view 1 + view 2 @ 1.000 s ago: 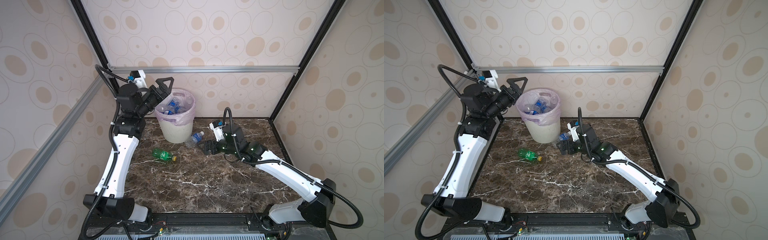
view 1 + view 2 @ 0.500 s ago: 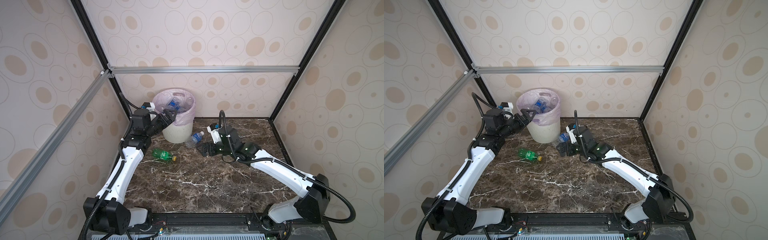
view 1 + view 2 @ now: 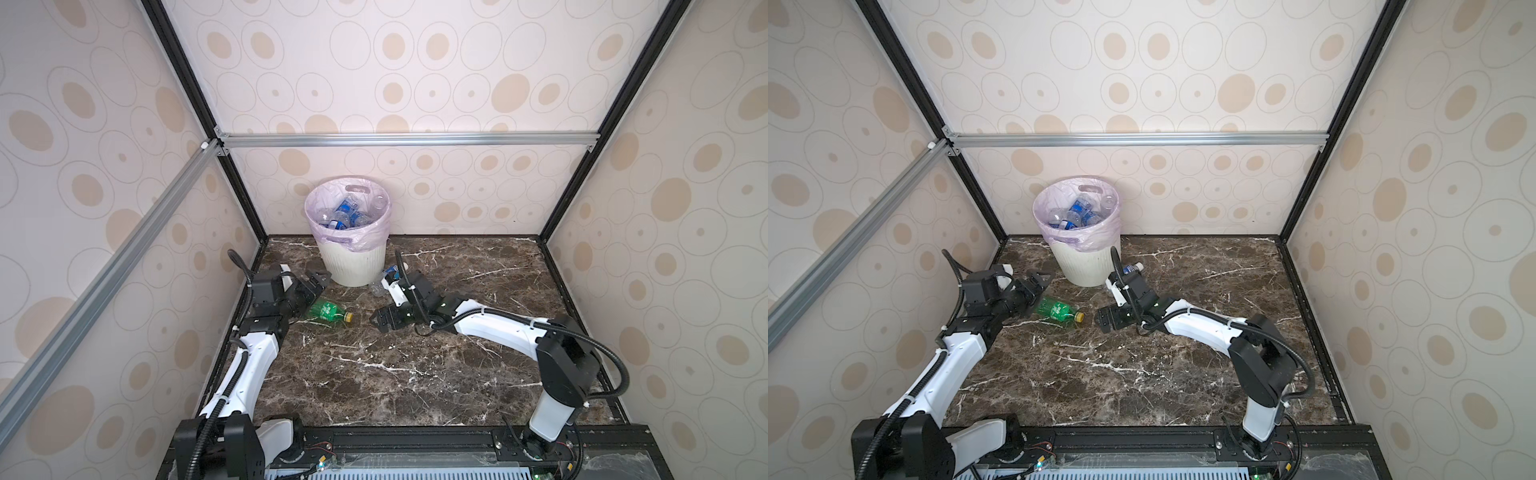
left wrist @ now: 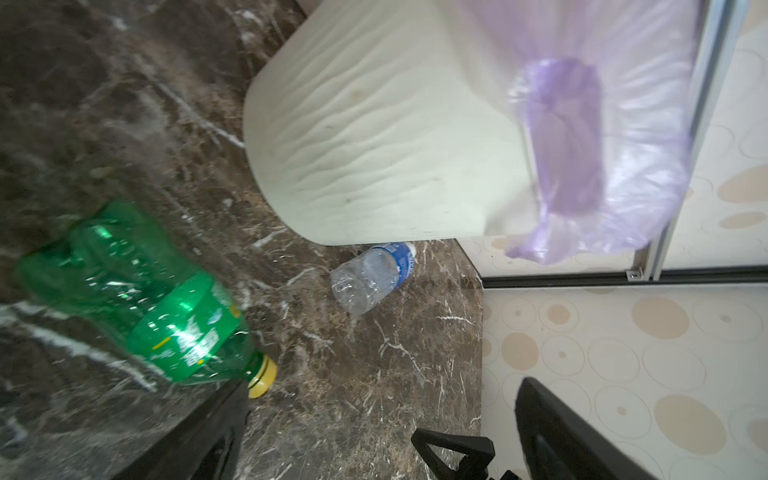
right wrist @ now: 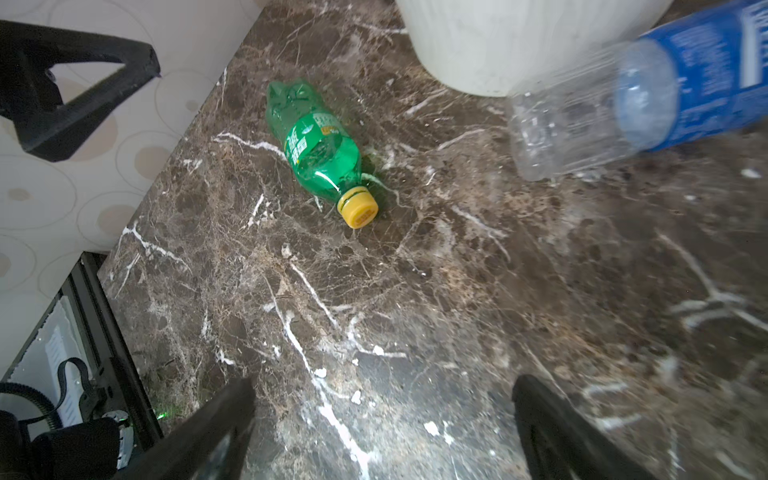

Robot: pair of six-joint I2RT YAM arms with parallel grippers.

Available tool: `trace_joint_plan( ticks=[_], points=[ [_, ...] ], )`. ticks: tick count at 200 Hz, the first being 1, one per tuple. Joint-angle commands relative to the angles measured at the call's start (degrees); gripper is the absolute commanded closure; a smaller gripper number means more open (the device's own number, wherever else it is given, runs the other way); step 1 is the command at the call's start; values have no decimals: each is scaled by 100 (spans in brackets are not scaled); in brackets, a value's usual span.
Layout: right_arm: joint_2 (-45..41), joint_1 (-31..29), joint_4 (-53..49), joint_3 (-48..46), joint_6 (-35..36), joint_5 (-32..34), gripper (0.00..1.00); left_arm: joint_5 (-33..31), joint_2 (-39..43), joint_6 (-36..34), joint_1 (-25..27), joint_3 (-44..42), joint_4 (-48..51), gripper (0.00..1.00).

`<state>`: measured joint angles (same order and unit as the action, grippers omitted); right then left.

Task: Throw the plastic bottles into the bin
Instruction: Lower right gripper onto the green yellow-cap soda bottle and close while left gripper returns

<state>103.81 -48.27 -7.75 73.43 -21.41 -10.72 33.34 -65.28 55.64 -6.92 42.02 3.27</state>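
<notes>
Next, my right gripper takes the bottle's narrow neck (image 3: 1073, 316) and then raises the bottle for my left gripper first, because the green bottle's wide base (image 3: 1044, 307) faces my left gripper.
The white ribbed bin (image 3: 350, 266) (image 3: 1080, 266), lined with a pale pink bag, stands at the back and holds several clear blue-labelled plastic bottles (image 3: 344, 215). A green bottle with a yellow cap (image 3: 328, 311) (image 3: 1057, 309) (image 5: 320, 145) lies on the marble in front of it. My left gripper (image 3: 315, 287) (image 4: 382, 436) is open, raised above the table near the bottle's base. My right gripper (image 3: 380, 324) (image 5: 382, 432) is open over bare marble, right of the yellow cap. A clear blue-labelled bottle (image 3: 1132, 268) (image 4: 374, 274) lies by the bin's foot, partly behind my right arm.
The dark marble table (image 3: 415, 374) is walled in by patterned panels on three sides, with black frame posts (image 3: 245, 199) in the corners. The bin stands close to the back wall, left of the middle.
My left arm has come down from the bin's rim toward the table beside the green bottle. My right gripper has moved left and toward the front, away from the clear bottle.
</notes>
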Motion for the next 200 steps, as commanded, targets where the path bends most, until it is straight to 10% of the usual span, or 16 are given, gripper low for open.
trace_joint_plan(
  ticks=[1, 137, 200],
  points=[
    [384, -151, 409, 403, 178, -141, 0, 367, 162, -12, -301, -141, -344, 1],
    [2880, -481, 366, 2659, 290, -24, 1, 655, -83, 74, -787, -1082, -1047, 1],
    [3416, -497, 54, 3239, 427, -210, 20, 656, -395, -51, -898, -1016, -1100, 1]
  ],
)
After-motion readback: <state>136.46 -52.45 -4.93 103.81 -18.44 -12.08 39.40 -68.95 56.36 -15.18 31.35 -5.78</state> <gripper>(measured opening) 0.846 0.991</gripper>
